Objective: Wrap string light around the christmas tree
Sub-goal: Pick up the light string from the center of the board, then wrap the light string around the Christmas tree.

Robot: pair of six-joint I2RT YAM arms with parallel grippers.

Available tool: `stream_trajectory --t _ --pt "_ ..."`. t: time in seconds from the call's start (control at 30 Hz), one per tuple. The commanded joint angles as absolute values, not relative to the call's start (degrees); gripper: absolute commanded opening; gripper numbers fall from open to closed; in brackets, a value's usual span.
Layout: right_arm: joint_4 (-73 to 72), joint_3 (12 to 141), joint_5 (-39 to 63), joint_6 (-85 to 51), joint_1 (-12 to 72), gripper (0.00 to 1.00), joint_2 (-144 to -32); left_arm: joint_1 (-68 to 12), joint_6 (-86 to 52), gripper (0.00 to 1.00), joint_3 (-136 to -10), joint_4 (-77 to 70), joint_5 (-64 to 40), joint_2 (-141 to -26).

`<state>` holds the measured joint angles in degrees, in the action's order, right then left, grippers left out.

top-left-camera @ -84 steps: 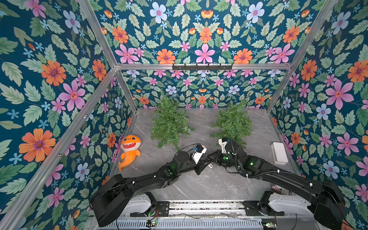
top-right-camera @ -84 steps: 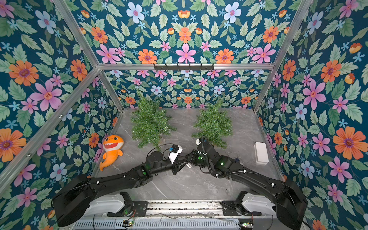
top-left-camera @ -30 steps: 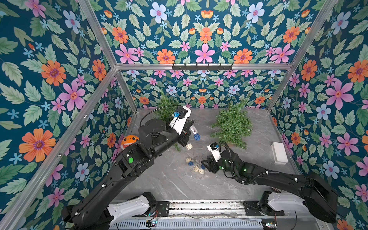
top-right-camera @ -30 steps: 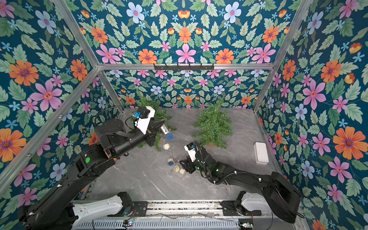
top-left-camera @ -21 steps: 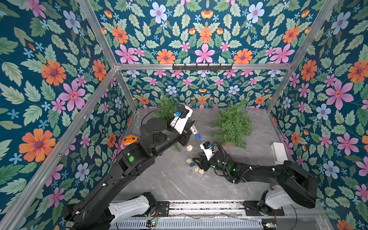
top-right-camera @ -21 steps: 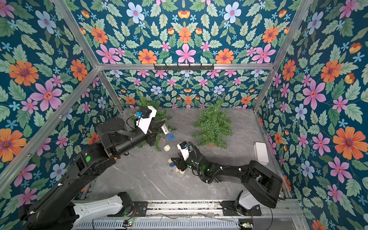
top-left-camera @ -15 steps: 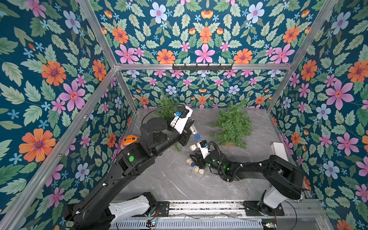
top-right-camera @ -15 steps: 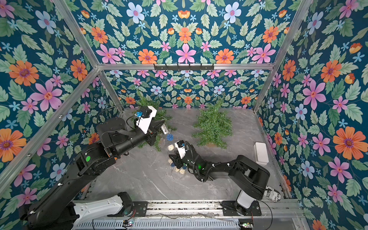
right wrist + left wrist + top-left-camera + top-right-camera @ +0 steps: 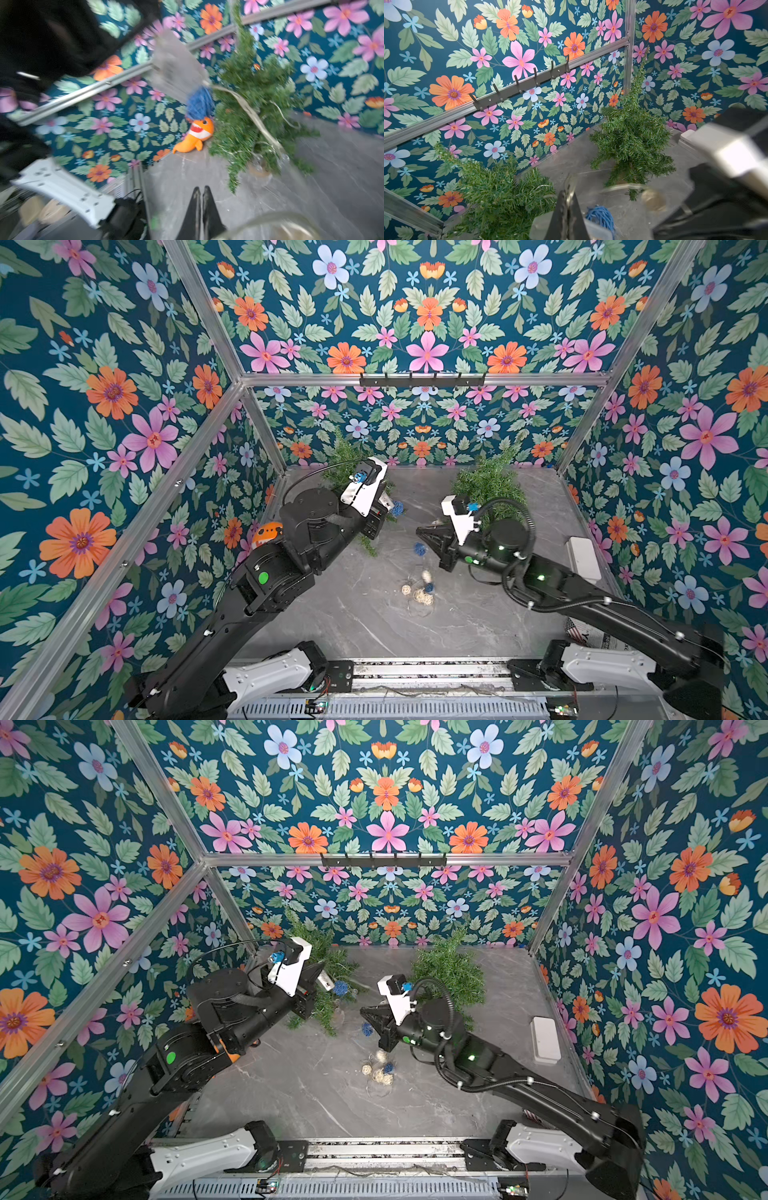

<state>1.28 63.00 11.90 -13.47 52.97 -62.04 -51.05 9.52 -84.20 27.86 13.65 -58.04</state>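
Note:
My left gripper should move toward the tree behind my right gripper, because the blue ball at my left gripper (image 9: 397,509) hangs far from it, and take the ball to that tree's rear side (image 9: 465,480).
Two green christmas trees stand at the back: one (image 9: 347,458) is half hidden behind my left arm, the other (image 9: 490,487) is to the right. The string light is a thin wire with blue and beige balls. Part of it lies piled (image 9: 419,593) on the floor. My left gripper (image 9: 384,497) is raised beside the left tree (image 9: 500,197) and shut on the wire, with a blue ball (image 9: 600,216) next to its jaws. My right gripper (image 9: 419,531) hovers above the pile, shut on the wire; a blue ball (image 9: 419,548) dangles under it. The right wrist view is blurred; its jaws (image 9: 200,188) are together.
An orange shark toy (image 9: 197,135) lies by the left wall, mostly behind my left arm in both top views. A white box (image 9: 582,551) sits at the right wall. A hook rail (image 9: 422,379) runs along the back wall. Floral walls enclose three sides.
My right gripper has closed at the pile and risen up and to the right, lifting part of the string off the floor. The left arm has risen too.

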Motion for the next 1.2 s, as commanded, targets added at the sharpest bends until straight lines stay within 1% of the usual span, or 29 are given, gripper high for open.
stream_trajectory --t 0.0,0.07,0.17,0.27,0.37,0.53,0.6,0.7,0.77,0.87,0.93,1.03,1.17 --pt "31.4 69.7 12.9 -8.3 52.3 0.00 -61.8 -51.1 11.1 0.00 -84.1 23.0 15.0 -57.4" --pt "35.3 72.4 12.7 -8.1 51.8 0.00 -59.9 -51.1 11.1 0.00 -84.3 22.0 15.1 -57.2" --pt "40.2 77.8 13.3 -9.5 48.6 0.00 -57.0 -51.1 11.4 0.00 -85.1 21.4 14.8 -57.5" --pt "48.9 80.5 10.2 -8.5 45.9 0.00 -56.1 -51.1 11.9 0.00 -84.6 20.4 14.7 -58.1" --pt "55.5 77.7 6.0 -9.2 44.2 0.00 -55.7 -51.0 12.8 0.00 -81.7 18.2 13.0 -59.4" --pt "58.9 69.7 -1.9 -13.6 43.5 0.00 -53.8 -50.5 14.0 0.00 -78.6 15.2 7.8 -66.1" --pt "59.8 68.1 -3.2 -14.4 41.7 0.00 -52.7 -48.9 13.9 0.00 -78.5 14.1 5.8 -69.3" --pt "59.7 65.5 0.9 -15.7 36.5 0.00 -51.0 -45.3 12.2 0.00 -78.2 11.4 0.6 -73.9" --pt "59.6 64.2 2.3 -16.0 34.8 0.00 -51.0 -43.2 11.1 0.00 -78.1 9.7 -1.8 -76.6" --pt "59.1 63.1 2.1 -15.7 34.7 0.00 -51.8 -40.3 9.3 0.00 -77.6 6.2 -5.8 -80.2" --pt "56.4 61.9 3.9 -16.0 34.7 0.00 -51.9 -39.5 9.6 0.00 -77.9 4.4 -7.8 -83.0" --pt "51.7 59.7 7.6 -17.6 34.7 0.00 -52.7 -39.2 11.5 0.00 -80.1 4.6 -8.4 -87.6" --pt "47.5 57.3 9.3 -18.9 34.7 0.00 -54.3 -38.0 12.5 0.00 -82.6 4.2 -8.9 -93.5"
